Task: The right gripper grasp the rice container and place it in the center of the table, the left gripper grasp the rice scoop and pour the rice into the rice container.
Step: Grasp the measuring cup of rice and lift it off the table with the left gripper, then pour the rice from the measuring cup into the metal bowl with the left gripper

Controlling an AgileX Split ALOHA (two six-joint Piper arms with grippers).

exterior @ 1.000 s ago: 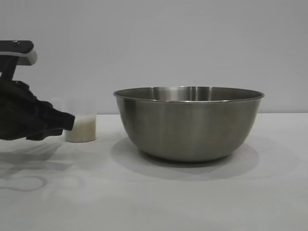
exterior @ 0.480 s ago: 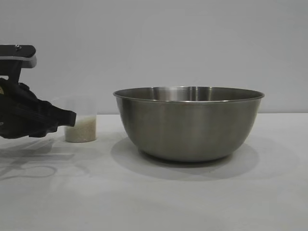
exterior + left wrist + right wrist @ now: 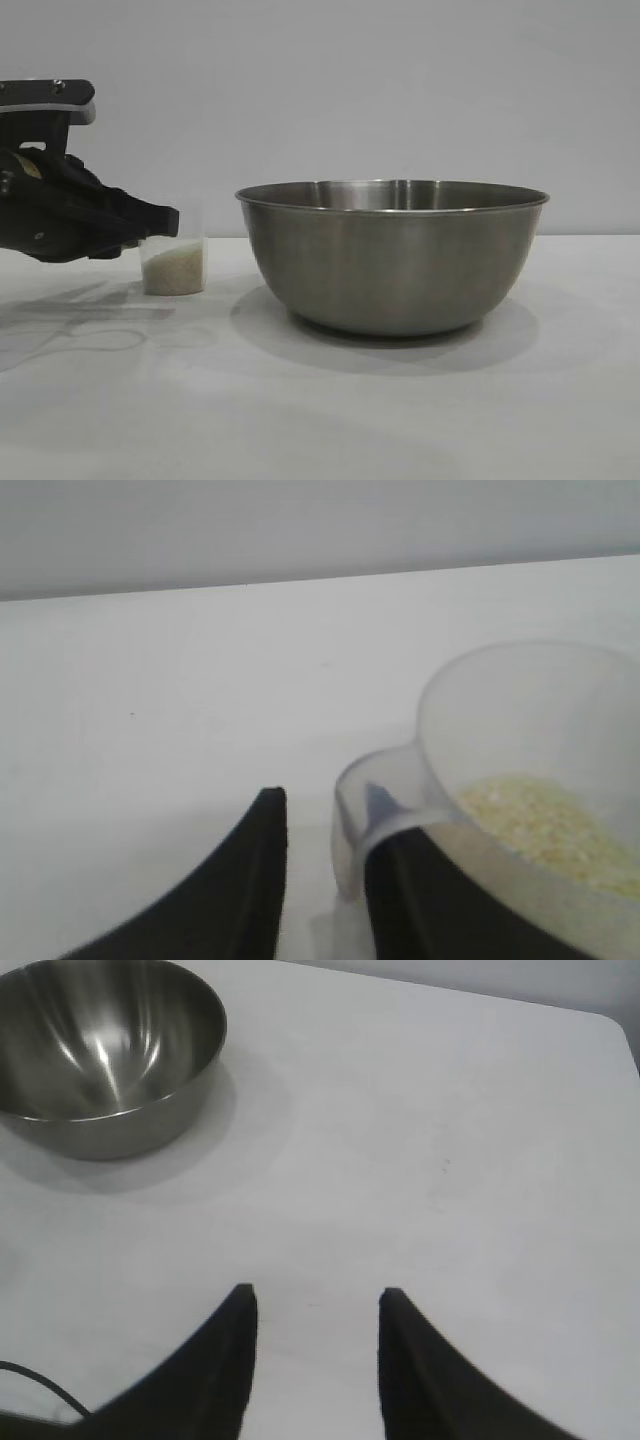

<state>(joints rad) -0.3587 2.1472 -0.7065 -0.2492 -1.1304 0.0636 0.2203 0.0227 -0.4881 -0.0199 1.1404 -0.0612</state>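
The open rice scoop [image 3: 178,248] has loose grains [image 3: 174,271] in it. The rice will therefore flow out freely when I pour and leave the scoop empty.
The rice container [image 3: 392,256], a large steel bowl, stands on the white table [image 3: 330,420] at the middle; it also shows in the right wrist view [image 3: 100,1050]. The rice scoop [image 3: 174,262], a translucent cup, stands to its left with rice [image 3: 173,272] in its lower part. My left gripper [image 3: 160,222] is at the scoop's left side. In the left wrist view my left gripper [image 3: 325,810] is open, with the loop handle [image 3: 365,815] between the fingers; one finger shows through the handle beside the rice [image 3: 540,825]. My right gripper [image 3: 315,1300] is open and empty above bare table, away from the bowl.
A grey wall stands behind the table. A thin dark cable [image 3: 40,1385] lies at the edge of the right wrist view. The table's far corner [image 3: 610,1030] shows beyond the right gripper.
My left gripper has moved right and slightly up, closing in on the scoop. The scoop has shifted a little to the right. The bowl has not moved.
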